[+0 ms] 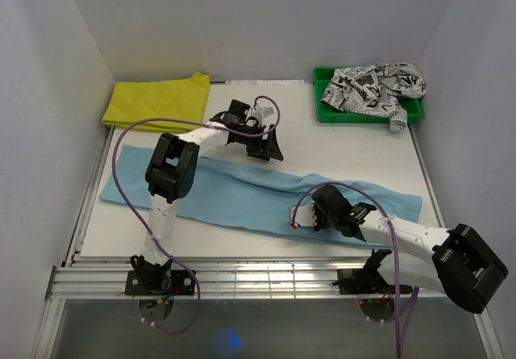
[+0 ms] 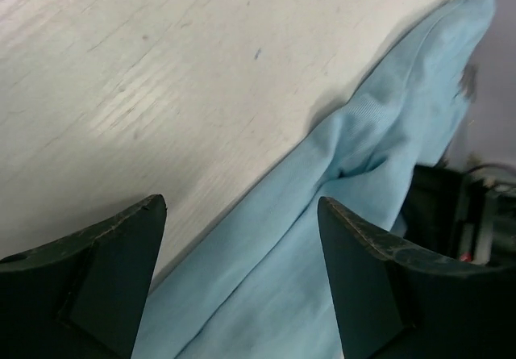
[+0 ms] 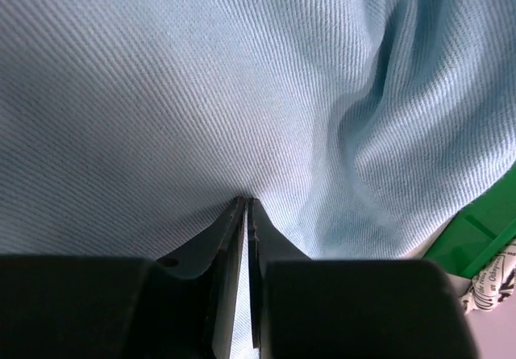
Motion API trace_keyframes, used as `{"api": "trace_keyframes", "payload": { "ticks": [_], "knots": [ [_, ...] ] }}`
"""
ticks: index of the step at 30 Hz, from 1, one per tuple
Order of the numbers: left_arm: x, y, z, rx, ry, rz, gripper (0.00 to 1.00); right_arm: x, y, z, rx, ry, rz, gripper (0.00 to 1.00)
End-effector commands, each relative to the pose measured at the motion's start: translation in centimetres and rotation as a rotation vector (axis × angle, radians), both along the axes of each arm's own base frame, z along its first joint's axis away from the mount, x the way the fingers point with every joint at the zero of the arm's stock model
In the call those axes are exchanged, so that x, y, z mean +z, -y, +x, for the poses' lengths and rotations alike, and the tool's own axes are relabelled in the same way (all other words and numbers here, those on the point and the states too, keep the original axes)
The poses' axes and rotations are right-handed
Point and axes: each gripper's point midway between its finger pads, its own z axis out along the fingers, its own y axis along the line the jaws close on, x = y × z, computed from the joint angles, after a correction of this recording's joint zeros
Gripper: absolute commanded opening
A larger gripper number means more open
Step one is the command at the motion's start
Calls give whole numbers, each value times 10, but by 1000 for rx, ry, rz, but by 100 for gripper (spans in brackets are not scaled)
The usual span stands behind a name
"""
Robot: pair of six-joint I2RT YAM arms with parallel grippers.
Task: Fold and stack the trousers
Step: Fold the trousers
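Observation:
The trousers' far edge sags close to its middle. My left gripper should pinch that edge and my right gripper should pinch it beside my left one, to pull it straight.
The light blue trousers lie stretched long across the table from left to right. My left gripper hovers over their far edge near the middle. In the left wrist view it is open and empty, with the cloth and bare table beneath. My right gripper sits on the trousers right of the middle. In the right wrist view it is shut and empty on the blue cloth, which lies smooth under the tips.
A folded yellow garment lies at the back left. A green bin at the back right holds a black-on-white printed garment; the bin also shows in the right wrist view. White walls enclose the table.

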Motion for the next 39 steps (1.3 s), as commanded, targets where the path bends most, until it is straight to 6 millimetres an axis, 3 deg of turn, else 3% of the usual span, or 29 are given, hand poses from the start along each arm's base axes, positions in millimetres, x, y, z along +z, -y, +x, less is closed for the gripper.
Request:
{"api": "trace_keyframes", "payload": {
  "ticks": [1,3,9,12,15,18,19,20,22,24,26,28,29,30,32,39],
  "knots": [
    [32,-33,1,-218,266,37,86,-24,13,-43,18,-221,-36,13],
    [29,-47,2,-257,286,54,84,-14,2,-38,4,-213,15,17],
    [10,-69,-53,-468,273,35,85,5,-16,-24,-14,-171,91,27],
    [2,-74,-57,-462,272,57,84,15,-21,-14,-31,-132,118,32],
    [-7,-77,-50,-436,300,103,74,40,-32,3,-59,-79,207,36],
    [-22,-81,-40,-403,355,182,59,70,-41,26,-128,-48,309,40],
    [-26,-81,-37,-396,377,195,54,88,-42,40,-178,-34,374,40],
    [-30,-83,-35,-386,385,212,41,93,-42,47,-204,-39,394,40],
    [-36,-89,-32,-367,406,255,31,104,-41,58,-251,-72,461,40],
    [-39,-93,-33,-366,430,275,8,124,-47,76,-312,-98,535,40],
    [-41,-100,-32,-348,472,315,1,134,-51,98,-396,-143,594,39],
    [-40,-103,-28,-330,521,356,0,127,-49,105,-469,-219,578,37],
    [-47,-107,-33,-333,516,373,0,108,-50,109,-514,-288,546,36],
    [-48,-109,-32,-325,530,388,0,117,-55,118,-540,-305,568,35],
    [-46,-113,-24,-297,590,434,0,94,-57,114,-592,-422,516,35],
    [-58,-127,-26,-256,676,538,0,57,-52,105,-659,-527,429,38]
  ]
}}
